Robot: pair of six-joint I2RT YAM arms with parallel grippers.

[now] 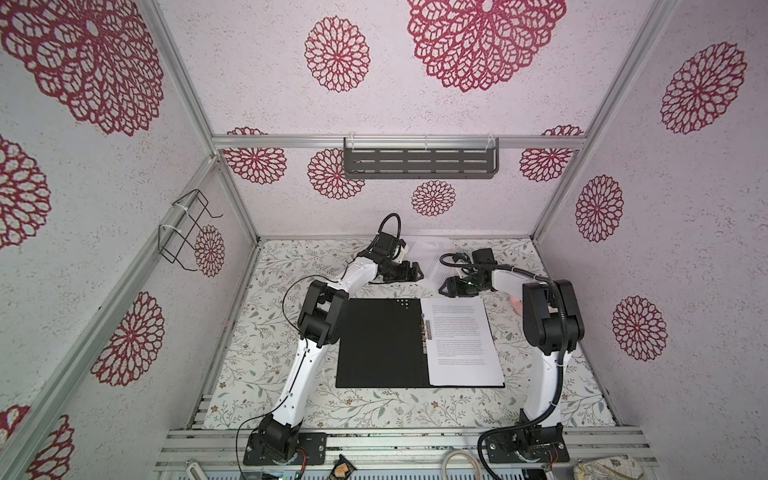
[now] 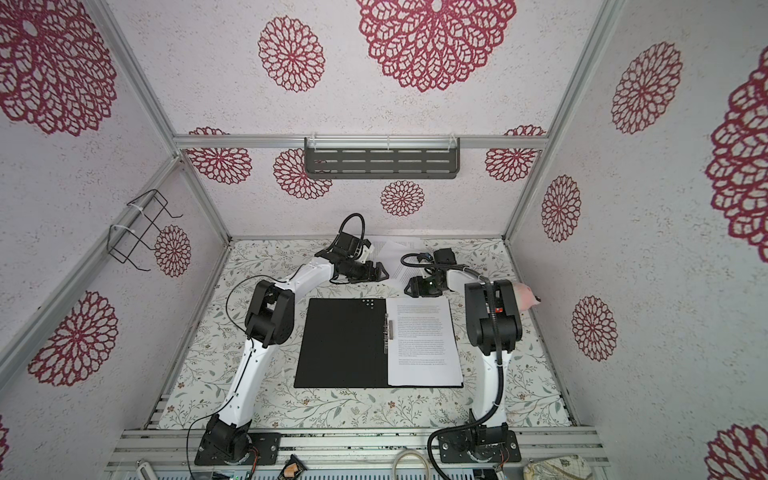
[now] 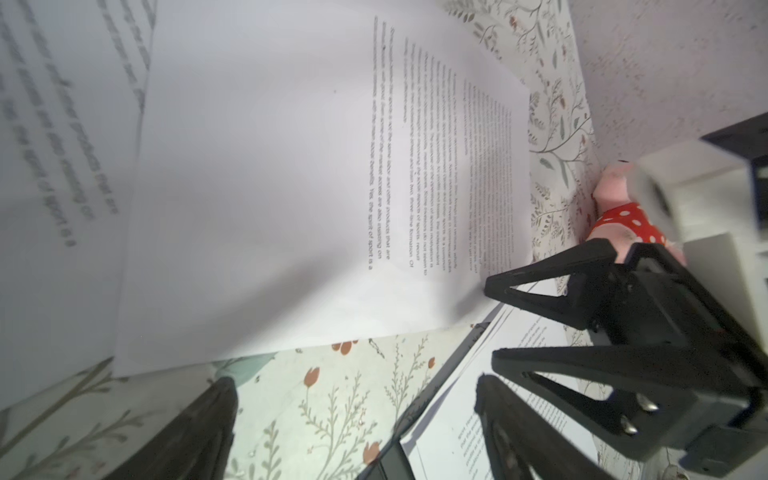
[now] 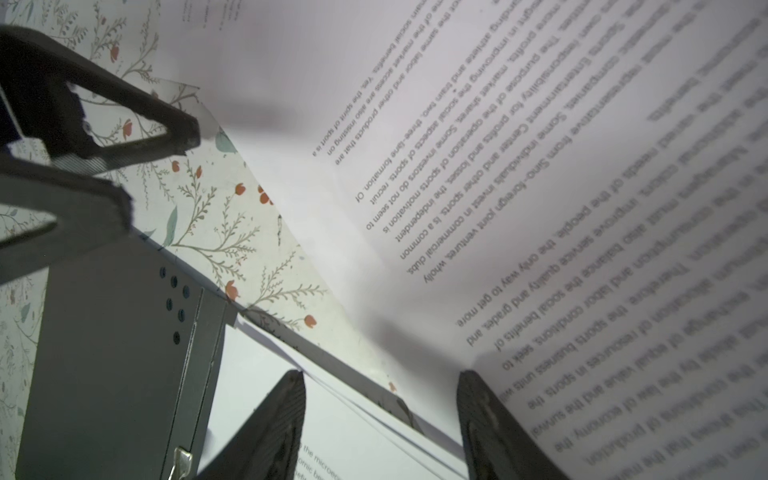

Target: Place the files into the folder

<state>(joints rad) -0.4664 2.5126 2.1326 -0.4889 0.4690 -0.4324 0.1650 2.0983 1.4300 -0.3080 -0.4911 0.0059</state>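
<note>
Next, my left gripper presses the flat loose sheet down while my right gripper takes the sheet's corner (image 3: pixel 478 314), because my left gripper hangs over cloth (image 3: pixel 320 400) beside the sheet.
The folder (image 1: pixel 382 340) (image 2: pixel 345 340) lies open and flat on the table, black inside up, with a metal spine clip (image 1: pixel 426 334). A stack of files (image 1: pixel 463 340) (image 2: pixel 424 340) rests on its right half. More loose printed sheets (image 1: pixel 430 253) (image 3: pixel 270 187) (image 4: pixel 540 208) lie behind the folder, overlapping. My left gripper (image 1: pixel 417 272) (image 3: pixel 353 415) is open just left of those sheets, over bare cloth. My right gripper (image 1: pixel 443 286) (image 4: pixel 378 407) is open at the sheets' near right corner. The folder's back edge and the files on it show between its fingers, and one fingertip (image 4: pixel 478 390) is against the sheet's edge.
A pink toy pig in a red dotted dress (image 2: pixel 525 297) (image 3: pixel 623 216) lies by the right arm's elbow. A grey shelf (image 1: pixel 419 162) hangs on the back wall and a wire rack (image 1: pixel 187 232) on the left wall. Floral cloth (image 1: pixel 270 374) covers the table.
</note>
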